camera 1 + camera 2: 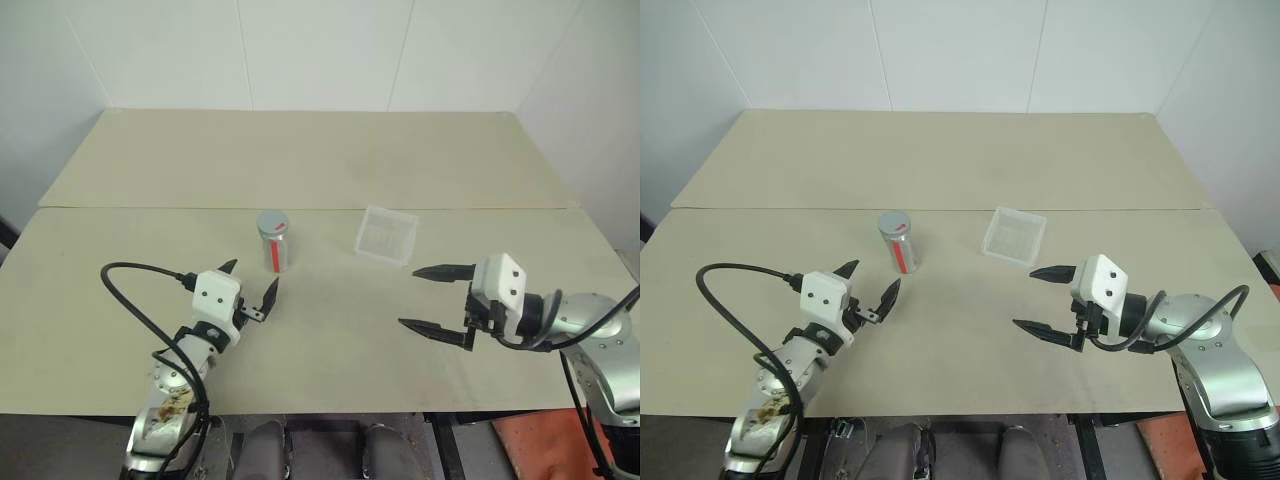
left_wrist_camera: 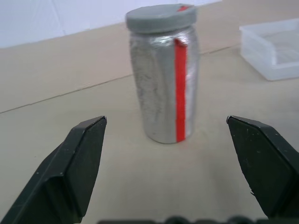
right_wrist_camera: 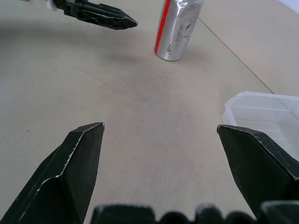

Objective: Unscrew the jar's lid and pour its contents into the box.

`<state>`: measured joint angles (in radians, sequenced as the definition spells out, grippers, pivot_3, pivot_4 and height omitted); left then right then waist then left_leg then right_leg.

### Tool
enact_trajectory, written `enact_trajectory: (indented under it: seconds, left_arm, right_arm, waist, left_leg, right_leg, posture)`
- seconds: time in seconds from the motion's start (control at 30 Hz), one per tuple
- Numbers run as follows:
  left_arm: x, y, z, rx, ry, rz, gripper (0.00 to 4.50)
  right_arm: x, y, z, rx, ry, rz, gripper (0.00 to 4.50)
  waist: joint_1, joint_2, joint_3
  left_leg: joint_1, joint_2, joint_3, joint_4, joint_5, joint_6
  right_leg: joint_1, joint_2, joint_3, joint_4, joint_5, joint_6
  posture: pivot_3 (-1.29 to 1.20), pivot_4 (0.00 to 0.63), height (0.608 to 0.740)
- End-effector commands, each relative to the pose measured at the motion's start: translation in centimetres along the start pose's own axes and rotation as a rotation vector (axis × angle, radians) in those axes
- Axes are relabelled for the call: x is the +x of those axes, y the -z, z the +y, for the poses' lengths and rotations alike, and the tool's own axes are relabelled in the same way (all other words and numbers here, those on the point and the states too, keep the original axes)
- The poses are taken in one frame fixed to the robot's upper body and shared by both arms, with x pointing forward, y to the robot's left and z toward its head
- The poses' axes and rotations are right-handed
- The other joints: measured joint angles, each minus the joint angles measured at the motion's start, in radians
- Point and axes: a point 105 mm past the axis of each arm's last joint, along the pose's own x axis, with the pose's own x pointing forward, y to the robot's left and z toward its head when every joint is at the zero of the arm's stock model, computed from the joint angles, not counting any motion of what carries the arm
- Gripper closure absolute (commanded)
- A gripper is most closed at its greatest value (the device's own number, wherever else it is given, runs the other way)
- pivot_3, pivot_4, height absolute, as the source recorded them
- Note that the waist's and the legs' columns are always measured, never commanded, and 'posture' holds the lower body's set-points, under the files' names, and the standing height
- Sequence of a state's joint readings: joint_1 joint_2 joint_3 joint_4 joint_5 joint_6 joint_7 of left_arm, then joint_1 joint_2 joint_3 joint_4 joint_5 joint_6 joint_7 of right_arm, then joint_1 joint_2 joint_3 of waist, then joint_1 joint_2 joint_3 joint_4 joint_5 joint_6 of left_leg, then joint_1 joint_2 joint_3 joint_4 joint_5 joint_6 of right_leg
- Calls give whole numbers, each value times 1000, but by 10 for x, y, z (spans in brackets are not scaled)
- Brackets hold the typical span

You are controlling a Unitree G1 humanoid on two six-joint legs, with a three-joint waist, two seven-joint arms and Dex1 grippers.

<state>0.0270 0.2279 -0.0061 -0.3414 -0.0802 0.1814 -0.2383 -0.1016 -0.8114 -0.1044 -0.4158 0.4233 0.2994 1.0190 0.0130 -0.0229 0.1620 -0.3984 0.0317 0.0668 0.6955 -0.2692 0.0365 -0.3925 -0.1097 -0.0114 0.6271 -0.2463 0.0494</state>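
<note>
The upright jar (image 1: 273, 241) is centred in front of the open fingers, so my left gripper keeps going forward and closes on the silvery body (image 1: 275, 254) under the grey lid.
The jar (image 1: 274, 243) stands upright on the table, silvery with a red vertical stripe, its grey lid (image 2: 161, 17) screwed on top. Its contents are hidden inside. My left gripper (image 1: 250, 285) is open just in front of the jar, pointing at it, with the jar (image 2: 164, 79) centred between the fingers and a short gap to it. The clear plastic box (image 1: 386, 236) sits to the right of the jar and looks empty. My right gripper (image 1: 435, 300) is open, in front of and to the right of the box, pointing left across the table.
A seam (image 1: 150, 208) runs across the beige table behind the jar and box. A black cable (image 1: 135, 300) loops off my left wrist. White walls close the back and right. An orange object (image 1: 530, 445) lies below the table's front right edge.
</note>
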Motion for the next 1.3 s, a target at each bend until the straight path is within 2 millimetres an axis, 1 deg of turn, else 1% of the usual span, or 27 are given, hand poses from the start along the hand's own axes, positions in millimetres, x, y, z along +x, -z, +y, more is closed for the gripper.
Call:
enact_trajectory:
  seconds: [0.03, 0.07, 0.17, 0.3, 0.43, 0.63, 0.73, 1.0, 1.2, 1.3]
  left_arm:
    - [10, -4, -4, 12, 4, -63, 35]
    - [13, -2, -4, 10, -3, -63, 35]
    - [17, 1, -14, 4, 81, -70, 35]
    - [30, 5, -6, 13, -7, -57, 35]
    - [37, 5, -7, 23, -12, -59, 35]
    - [49, 8, -13, 12, 4, -61, 35]
    - [56, 7, -11, 6, -14, -74, 35]
    - [68, 2, -15, -16, -26, -119, 35]
    - [73, 3, -13, -35, -93, -137, 35]
    - [75, 6, -16, -26, -85, -128, 35]
  right_arm:
    - [1, -11, -1, -44, 16, -19, 0]
    - [1, -12, -1, -47, 21, -18, 0]
    - [1, -12, -2, -50, 30, -16, 0]
    - [1, -12, -3, -44, 39, -20, 0]
    - [1, -10, -1, -36, 36, -18, 0]
    - [0, -11, -5, -36, 46, -23, 0]
    - [1, -11, -6, -41, 49, -22, 0]
    - [1, -11, -8, -55, 67, -22, 0]
    - [0, -11, -10, -60, 80, -15, 0]
    - [0, -11, -10, -68, 85, -10, 0]
  waist:
    - [0, 0, 0]
    - [0, 0, 0]
    - [0, 0, 0]
    - [0, 0, 0]
    - [0, 0, 0]
    - [0, 0, 0]
    - [0, 0, 0]
    - [0, 0, 0]
    - [0, 0, 0]
    - [0, 0, 0]
  left_leg:
    - [0, 0, 0, 0, 0, 0]
    - [0, 0, 0, 0, 0, 0]
    - [0, 0, 0, 0, 0, 0]
    - [0, 0, 0, 0, 0, 0]
    - [0, 0, 0, 0, 0, 0]
    - [0, 0, 0, 1, 0, 0]
    - [0, 0, 0, 0, 0, 0]
    - [-1, 0, 0, 1, 0, 0]
    - [-1, -1, 0, 1, 0, 0]
    - [-1, 0, 0, 1, 0, 0]
  right_leg:
    - [0, 0, 0, 0, 0, 0]
    - [0, 0, 0, 0, 0, 0]
    - [0, 0, 0, 0, 0, 0]
    - [0, 0, 0, 0, 0, 0]
    - [0, 0, -1, 0, 0, 0]
    - [0, 0, -1, 0, 0, 0]
    - [0, 0, -1, 0, 0, 0]
    - [0, 0, -1, 0, 0, 1]
    - [0, 0, -1, 0, 0, 1]
    - [0, 0, -1, 0, 0, 1]
  posture:
    - [0, 150, 740]
    - [0, 150, 740]
    - [0, 150, 740]
    - [0, 150, 740]
    - [0, 150, 740]
    - [0, 150, 740]
    - [0, 150, 740]
    - [0, 150, 740]
    - [0, 150, 740]
    - [0, 150, 740]
